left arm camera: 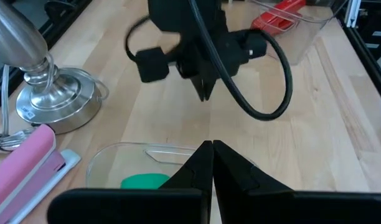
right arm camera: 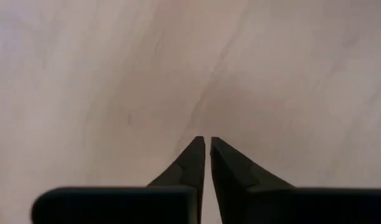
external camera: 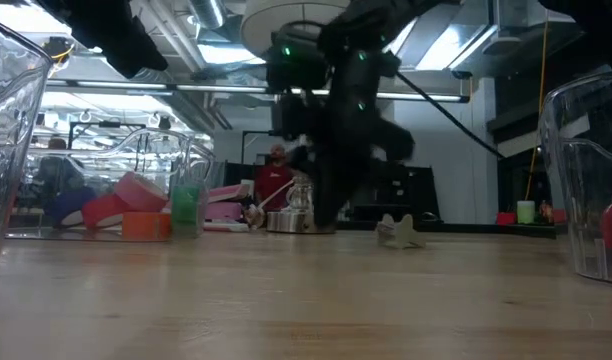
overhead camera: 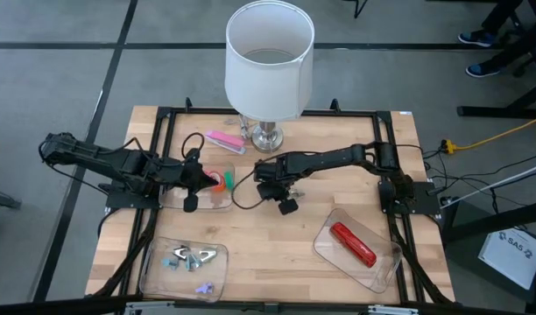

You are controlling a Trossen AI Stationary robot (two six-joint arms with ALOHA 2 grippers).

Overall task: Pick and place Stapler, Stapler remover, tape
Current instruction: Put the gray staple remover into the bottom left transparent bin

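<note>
I should swing my right gripper back, open it above the remover (external camera: 400, 232) and grip one side of the remover, because the gripper is hanging closed and empty over wood (external camera: 338, 239) beside the pale staple remover.
Several tape rolls, red, orange and green (overhead camera: 217, 180), lie in a clear tray (overhead camera: 198, 199) at the table's left middle; the green roll (left arm camera: 144, 180) shows below my left gripper (left arm camera: 210, 146), which hangs shut over that tray. A pink stapler (overhead camera: 224, 140) lies flat by the lamp base. A red stapler (overhead camera: 352, 244) lies in the clear tray at the near right. Staple removers (overhead camera: 189, 257) sit in the near-left tray, and one pale remover (external camera: 401, 230) lies on the bare table. My right gripper (right arm camera: 207, 142) is slightly open, pointing down at bare wood mid-table (overhead camera: 268, 182).
A lamp with a white shade (overhead camera: 270, 57) and metal base (left arm camera: 53, 102) stands at the far middle, and its cord (overhead camera: 242, 199) lies bundled beside the base. A black frame (overhead camera: 163, 114) borders the table. Bare wood (overhead camera: 268, 254) lies between the two near trays.
</note>
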